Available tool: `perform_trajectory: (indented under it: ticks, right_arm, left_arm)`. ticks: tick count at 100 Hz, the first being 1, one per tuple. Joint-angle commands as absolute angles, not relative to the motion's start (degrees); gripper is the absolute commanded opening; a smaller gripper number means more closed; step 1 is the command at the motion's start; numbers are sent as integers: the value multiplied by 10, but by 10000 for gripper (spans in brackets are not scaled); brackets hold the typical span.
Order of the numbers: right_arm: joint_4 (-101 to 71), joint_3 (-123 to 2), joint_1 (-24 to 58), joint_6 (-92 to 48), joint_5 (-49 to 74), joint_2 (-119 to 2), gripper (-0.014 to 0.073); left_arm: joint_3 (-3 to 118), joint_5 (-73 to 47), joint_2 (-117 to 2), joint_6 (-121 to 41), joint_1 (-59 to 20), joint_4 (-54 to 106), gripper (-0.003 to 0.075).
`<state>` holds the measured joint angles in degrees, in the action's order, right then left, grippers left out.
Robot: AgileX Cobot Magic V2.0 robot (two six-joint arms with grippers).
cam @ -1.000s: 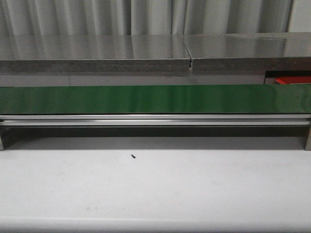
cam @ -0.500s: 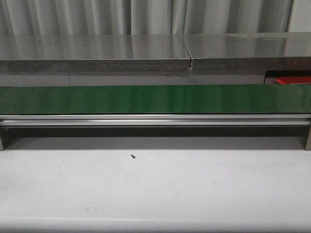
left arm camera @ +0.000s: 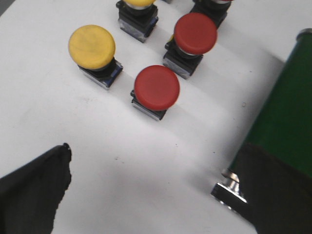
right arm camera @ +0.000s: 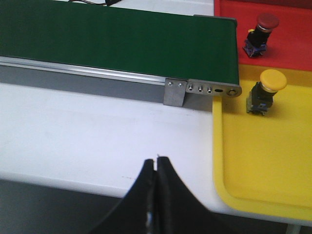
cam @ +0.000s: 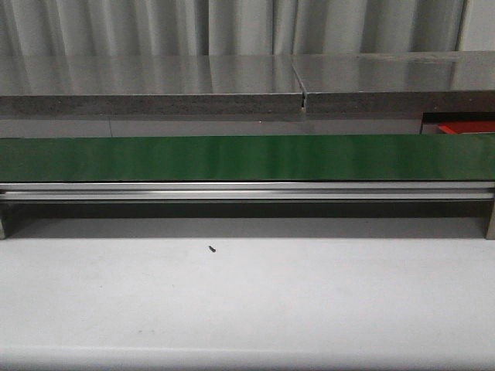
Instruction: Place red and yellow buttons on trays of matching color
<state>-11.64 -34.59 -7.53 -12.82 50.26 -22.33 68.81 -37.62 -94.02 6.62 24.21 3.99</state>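
Note:
The green conveyor belt (cam: pixel 247 159) runs in one unbroken stretch along its aluminium rail, so I expect the red button (left arm camera: pixel 156 91) to travel along the belt when the robot puts it there.
In the left wrist view several buttons stand on the white table: a yellow button (left arm camera: pixel 91 46), a red button (left arm camera: pixel 157 87) closest to the fingers, another red button (left arm camera: pixel 195 33), and more cut off at the picture's edge. My left gripper (left arm camera: pixel 156 163) is open, its dark fingers wide apart and short of the buttons, holding nothing. In the right wrist view a yellow tray (right arm camera: pixel 273 165) holds a yellow button (right arm camera: pixel 265 90), and a red tray (right arm camera: pixel 292 46) holds a red button (right arm camera: pixel 263 28). My right gripper (right arm camera: pixel 156 162) is shut and empty over the table beside the yellow tray. Neither gripper shows in the front view.
A green conveyor belt (cam: pixel 247 158) on an aluminium rail spans the table; its end (right arm camera: pixel 214 53) meets the trays and its other end (left arm camera: pixel 287 112) lies beside the left gripper. A small black speck (cam: pixel 211 249) lies on the white table. A red edge (cam: pixel 464 126) shows far right.

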Motion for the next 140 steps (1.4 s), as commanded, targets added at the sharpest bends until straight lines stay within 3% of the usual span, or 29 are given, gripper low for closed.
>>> perform_trajectory:
  ticks: [1,44,115,125,140]
  right_arm:
    - [-121,-360,-76,-133,468,-228,-66]
    - [-121,-360,-76,-133,468,-228,-66]
    - [-121,-360,-76,-133,468,-228,-66]
    - [-121,-360,-76,-133,468,-228,-66]
    - [-121,-360,-76,-133,468,-228,-66]
  left_arm:
    - [725,-357,-948,72,248,50,660]
    - [828,-409,-1049,70,248,50,660]
    - [847,-403,-1105,70,248,57,655]
    - [847,-403,-1106,70,248,62,605]
    - [847,-403,-1107,70,248,65,431]
